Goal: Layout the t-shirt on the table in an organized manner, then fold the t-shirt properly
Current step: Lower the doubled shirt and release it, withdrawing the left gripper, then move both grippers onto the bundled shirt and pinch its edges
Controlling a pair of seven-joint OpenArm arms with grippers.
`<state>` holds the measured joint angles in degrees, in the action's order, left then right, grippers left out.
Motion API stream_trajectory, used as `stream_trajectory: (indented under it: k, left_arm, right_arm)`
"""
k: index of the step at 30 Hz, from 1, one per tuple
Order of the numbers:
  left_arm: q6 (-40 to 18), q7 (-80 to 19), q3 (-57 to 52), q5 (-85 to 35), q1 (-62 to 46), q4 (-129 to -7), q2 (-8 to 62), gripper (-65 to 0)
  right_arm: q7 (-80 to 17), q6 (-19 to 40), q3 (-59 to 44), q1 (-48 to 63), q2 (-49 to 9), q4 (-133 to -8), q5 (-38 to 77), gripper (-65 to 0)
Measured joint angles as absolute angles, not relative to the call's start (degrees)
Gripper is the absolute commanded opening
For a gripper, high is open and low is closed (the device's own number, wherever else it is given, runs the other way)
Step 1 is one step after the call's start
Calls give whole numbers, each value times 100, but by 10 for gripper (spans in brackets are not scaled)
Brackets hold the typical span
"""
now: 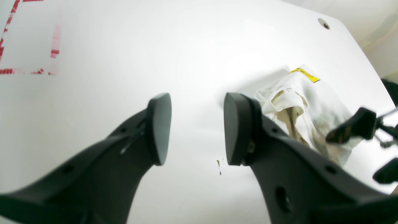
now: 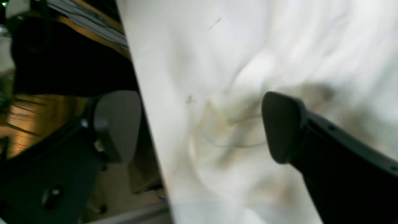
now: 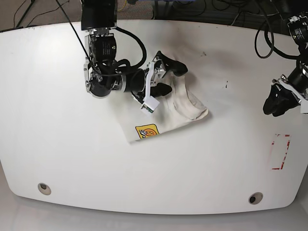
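Observation:
My gripper will pull the t-shirt by its badge corner, and the t-shirt's near edge [image 3: 166,130] should crumple into loose folds, because soft wrinkles [image 3: 187,102] run through the t-shirt's bunched end.
The t-shirt [image 3: 180,103] lies bunched in a rough white heap on the middle of the table [image 3: 72,144], its yellow-orange badge [image 3: 147,131] facing up at the near left corner. My right gripper [image 3: 168,76] hovers over the heap's far left part, open wide, its fingers straddling the cloth. In the right wrist view the blurred white fabric [image 2: 224,130] fills the gap between the open fingers [image 2: 283,130]. My left gripper [image 3: 275,103] stands open over bare table at the right, with nothing between its pads [image 1: 158,129]. From there the t-shirt [image 1: 311,105] lies off to the right.
A red tape rectangle [image 3: 280,151] marks the table near my left gripper. Two round grey grommet holes [image 3: 44,188] [image 3: 254,198] sit near the front edge. Cables and dark gear lie beyond the table's far edge [image 3: 192,21]. Small dark specks [image 1: 219,165] dot the tabletop.

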<state>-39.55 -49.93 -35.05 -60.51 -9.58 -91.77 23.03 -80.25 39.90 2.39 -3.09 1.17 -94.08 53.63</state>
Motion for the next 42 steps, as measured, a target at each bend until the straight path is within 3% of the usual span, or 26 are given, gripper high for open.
stream_trajectory:
  k: [11,18,27,34,38,42]
  left_arm:
    - [-3953,-5242,-3214,-5933,-886,-9365,2370,-390]
    - [-3957,-5170,-2425,-5043,-676,-9979,2421,-390]
    - [-3994,-5216,-458,-3802,-663,-10589,2333,-392]
    - [-3990,-5212,-8,-3323,-622,-10630,1780,-393]
    - [-3992,-5221,139,-3103,-628,-10630,1376,-393]
    - [-3992,-5196,467,-2790,-650,-10667,1096,-393]
  right_arm:
    - [-8014,3992,744,-867,456,-8578,5356,-60]
    - [-7955,3992,270,-1365,-75,-9006,5341,-60]
    - [-7955,3988,-384,-1780,-952,-8991,5293,-68]
    - [-7693,3990,-530,-2014,-1498,-8991,5277,-216]
    - [-7456,3990,-478,-2025,-1625,-8991,5269,-325]
    - [-7118,3986,-469,-2012,-1610,-8989,4858,-390]
